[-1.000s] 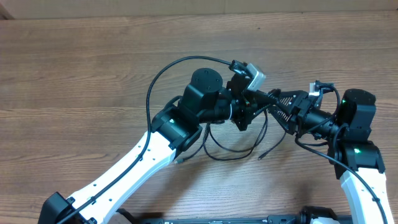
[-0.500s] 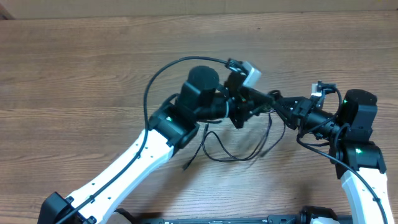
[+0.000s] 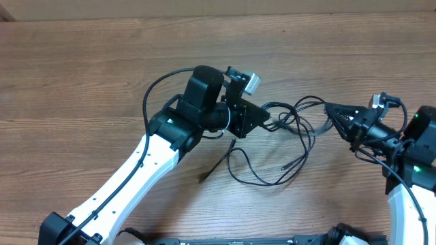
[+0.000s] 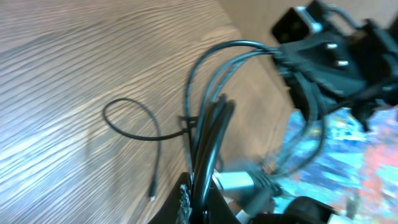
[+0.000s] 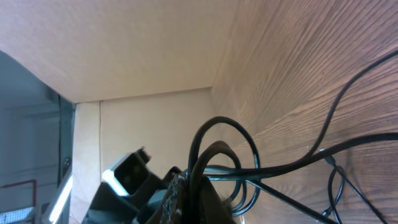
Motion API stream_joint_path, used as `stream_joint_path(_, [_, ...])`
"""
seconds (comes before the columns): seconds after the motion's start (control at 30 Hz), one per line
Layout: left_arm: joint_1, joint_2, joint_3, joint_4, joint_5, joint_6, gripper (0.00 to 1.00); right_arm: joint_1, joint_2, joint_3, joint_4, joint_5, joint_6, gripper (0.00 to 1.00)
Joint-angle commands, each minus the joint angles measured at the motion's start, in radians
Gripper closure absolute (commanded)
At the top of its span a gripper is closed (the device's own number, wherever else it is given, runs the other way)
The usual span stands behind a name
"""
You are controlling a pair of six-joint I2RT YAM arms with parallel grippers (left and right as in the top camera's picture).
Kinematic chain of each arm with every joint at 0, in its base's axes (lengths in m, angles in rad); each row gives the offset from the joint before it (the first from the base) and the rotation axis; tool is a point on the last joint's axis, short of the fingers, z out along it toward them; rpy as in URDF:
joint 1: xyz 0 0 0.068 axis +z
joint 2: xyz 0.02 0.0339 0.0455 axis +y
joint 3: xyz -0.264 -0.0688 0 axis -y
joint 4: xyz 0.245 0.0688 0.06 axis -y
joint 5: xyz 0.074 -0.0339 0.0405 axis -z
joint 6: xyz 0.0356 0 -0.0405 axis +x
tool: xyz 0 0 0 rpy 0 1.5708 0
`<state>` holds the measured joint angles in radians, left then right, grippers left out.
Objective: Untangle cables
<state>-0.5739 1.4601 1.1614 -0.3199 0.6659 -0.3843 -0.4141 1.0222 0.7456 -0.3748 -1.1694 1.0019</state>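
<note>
My grippers are both holding bunched cable pieces [image 3: 276, 124] of the tangle, and it will get tighter if they pull apart. My right gripper should open and my left gripper should lift the tangle [image 3: 300, 127] up.
A tangle of thin black cables [image 3: 286, 146] hangs between my two grippers over the wooden table [image 3: 82, 82]. My left gripper [image 3: 262, 121] is shut on a bunch of the cables [image 4: 208, 137] at the tangle's left side. My right gripper [image 3: 332, 112] is shut on cable loops [image 5: 217, 152] at the tangle's right side. Loose loops lie on the table below, with a plug end [image 3: 285, 168] and another cable end [image 3: 202, 180] resting on the wood. A silvery plug [image 4: 239, 182] shows beside the left fingers.
The left arm [image 3: 143, 177] crosses the table from the lower left. The right arm [image 3: 409, 177] stands at the lower right edge. A pale wall edge [image 3: 204, 7] runs along the table's far side.
The two grippers have moved apart, the left one leftward and the right one rightward. The cable tangle between them has stretched out and spread wider.
</note>
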Motion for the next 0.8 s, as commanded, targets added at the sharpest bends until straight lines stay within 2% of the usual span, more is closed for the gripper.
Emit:
stream_joint_path(0.0, [0.017,-0.022,0.019,-0.070,-0.199,0.023,0.96,-0.035,0.001,0.002,0.011,-0.038,-0.012,0.96])
stream_joint_path(0.17, [0.017,-0.022,0.019,-0.039,-0.143,0.023,0.96,-0.035,0.001,0.002,0.010,-0.046,-0.036,0.94])
stream_joint_path(0.23, [0.017,-0.022,0.019,-0.014,-0.111,0.023,0.96,-0.035,0.001,0.002,0.010,-0.046,-0.042,0.81])
stream_joint_path(0.33, [0.018,-0.023,0.019,0.018,-0.065,0.023,0.96,-0.035,0.001,0.002,0.010,-0.046,-0.042,0.50])
stream_joint_path(0.4, [0.018,-0.023,0.019,0.034,-0.047,0.023,0.96,-0.035,0.001,0.002,0.010,-0.047,-0.047,0.33])
stream_joint_path(0.47, [0.018,-0.023,0.019,0.077,0.013,0.022,0.96,-0.035,0.001,0.002,-0.001,-0.057,-0.094,0.23])
stream_joint_path(0.6, [0.018,-0.023,0.019,0.194,0.121,0.020,0.96,-0.034,0.001,0.002,-0.049,-0.056,-0.149,0.15])
stream_joint_path(0.67, [0.018,-0.024,0.019,0.320,0.209,-0.026,0.96,-0.024,0.001,0.002,-0.082,-0.056,-0.193,0.14])
stream_joint_path(0.77, [0.018,-0.024,0.019,0.502,0.230,-0.140,0.96,0.014,0.001,0.002,-0.098,-0.055,-0.245,0.14])
